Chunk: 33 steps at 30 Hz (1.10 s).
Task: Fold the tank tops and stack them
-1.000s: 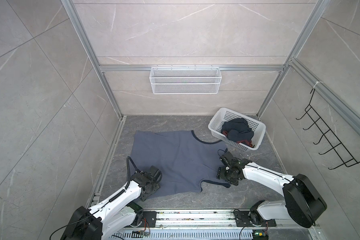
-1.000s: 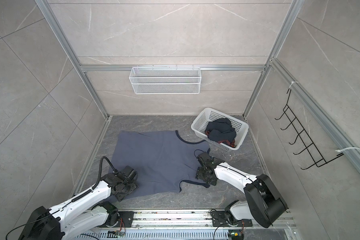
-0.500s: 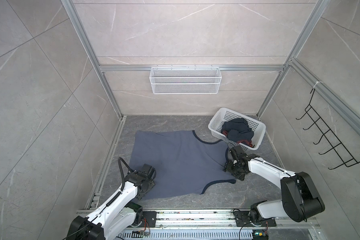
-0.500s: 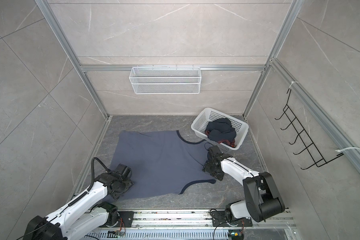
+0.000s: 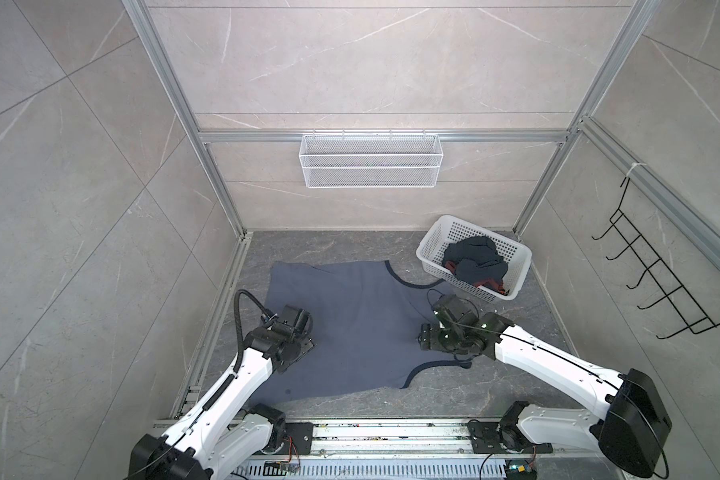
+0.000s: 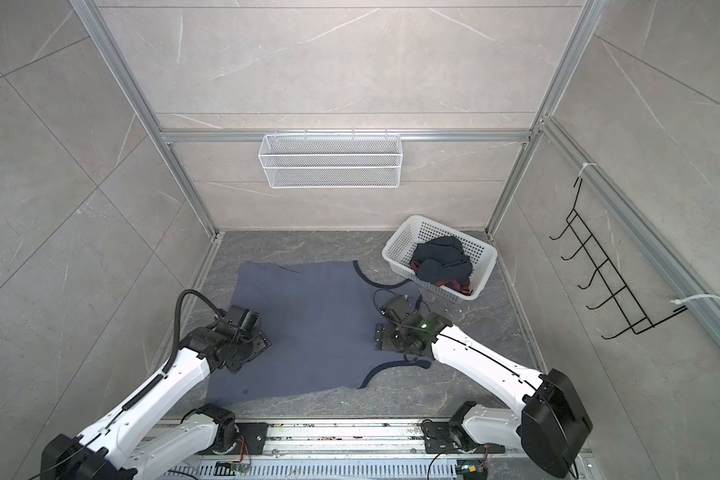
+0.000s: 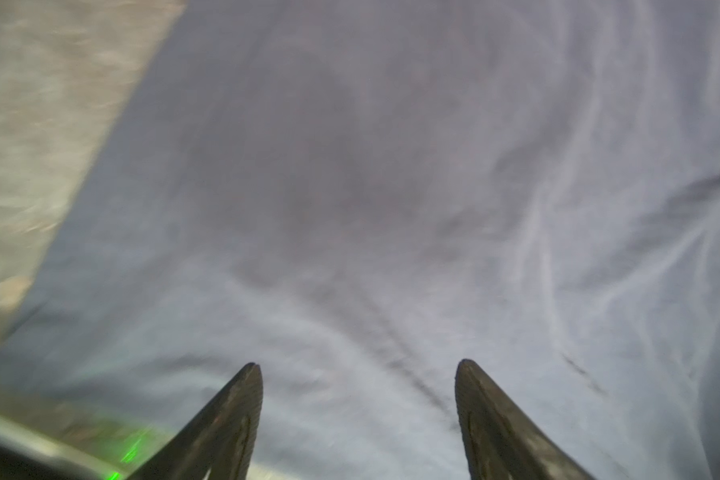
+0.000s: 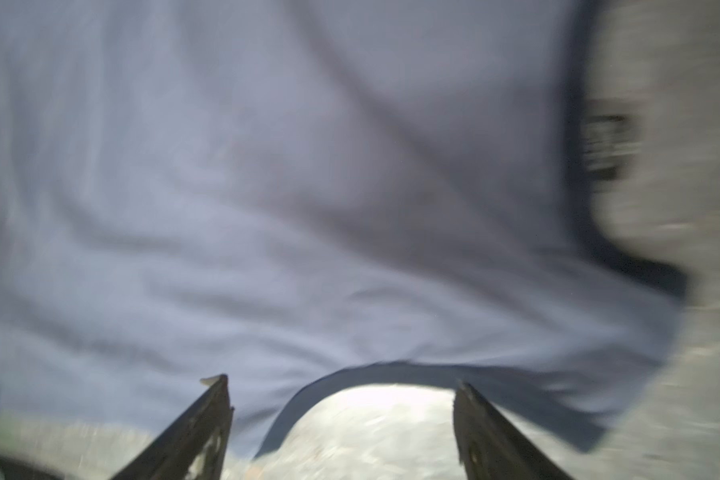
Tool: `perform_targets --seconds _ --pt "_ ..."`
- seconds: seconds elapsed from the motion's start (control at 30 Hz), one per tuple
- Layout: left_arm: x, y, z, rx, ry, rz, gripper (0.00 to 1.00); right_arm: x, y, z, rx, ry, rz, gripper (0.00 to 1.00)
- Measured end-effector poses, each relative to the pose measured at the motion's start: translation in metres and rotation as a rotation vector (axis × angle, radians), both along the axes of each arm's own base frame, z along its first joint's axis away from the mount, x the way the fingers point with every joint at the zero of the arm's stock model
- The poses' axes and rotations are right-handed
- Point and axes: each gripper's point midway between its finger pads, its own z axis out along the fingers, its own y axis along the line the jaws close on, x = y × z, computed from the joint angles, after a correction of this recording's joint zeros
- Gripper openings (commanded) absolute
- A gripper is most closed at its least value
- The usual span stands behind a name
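The slate-blue tank top's far edge [image 5: 305, 267] has creases in it. I should take the tank top's far hem corner [image 5: 276, 264] with my left gripper and pull the tank top's edge straight before I fold.
A slate-blue tank top [image 5: 358, 324] [image 6: 312, 328] lies spread flat on the grey floor, its dark-trimmed straps toward the right. A dark navy tank top [image 5: 474, 262] [image 6: 443, 259] sits bunched in the white basket [image 5: 433, 232]. My left gripper [image 5: 304, 347] [image 7: 358, 368] hangs open low over the spread top's left part, only cloth showing between its fingers. Over the top's right edge my right gripper [image 5: 427, 336] [image 8: 341, 380] is open too, and the dark armhole trim [image 8: 375, 370] arcs between its fingers with bare floor inside it. Both wrist views are blurred.
The basket [image 6: 400, 235] stands at the back right, close behind the right arm. A white wire shelf [image 5: 371, 162] hangs on the back wall and a black hook rack [image 5: 657, 282] on the right wall. Aluminium rails run along the floor's left edge and front [image 5: 371, 436].
The right gripper swung back toward the basket, then came left onto the top's right edge, its jaws a little wider. The top's right side shifted rightward. The left gripper moved slightly farther onto the cloth.
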Motion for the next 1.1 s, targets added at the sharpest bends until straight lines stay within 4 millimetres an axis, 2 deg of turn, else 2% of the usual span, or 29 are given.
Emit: perform_targets --seconds 0.13,0.27,0.4,0.5,0.6,0.8,1.0,1.1 --pt "0.012 -0.021 -0.022 -0.049 0.062 -0.068 0.76 -0.026 0.033 -0.027 -0.044 0.057 0.115 0.81" --pt "0.019 -0.036 -0.044 -0.082 0.115 -0.111 0.76 -0.036 0.051 -0.056 -0.108 0.106 0.167 0.81" --pt "0.018 -0.038 -0.056 -0.087 0.135 -0.126 0.77 -0.043 0.066 -0.074 -0.146 0.127 0.209 0.81" --pt "0.013 -0.028 -0.062 -0.067 0.152 -0.107 0.78 -0.051 0.074 -0.08 -0.179 0.12 0.237 0.81" --pt "0.015 -0.007 -0.064 -0.068 0.146 -0.041 0.78 -0.06 0.085 -0.081 -0.19 0.104 0.269 0.81" --pt "0.007 0.034 -0.064 -0.03 0.138 0.072 0.8 -0.078 0.097 -0.081 -0.202 0.089 0.314 0.91" --pt "0.006 0.044 -0.062 -0.018 0.142 0.075 0.8 -0.086 0.094 -0.077 -0.194 0.106 0.315 0.94" --pt "0.013 0.044 -0.052 -0.014 0.138 0.062 0.8 -0.084 0.089 -0.064 -0.188 0.096 0.31 0.94"
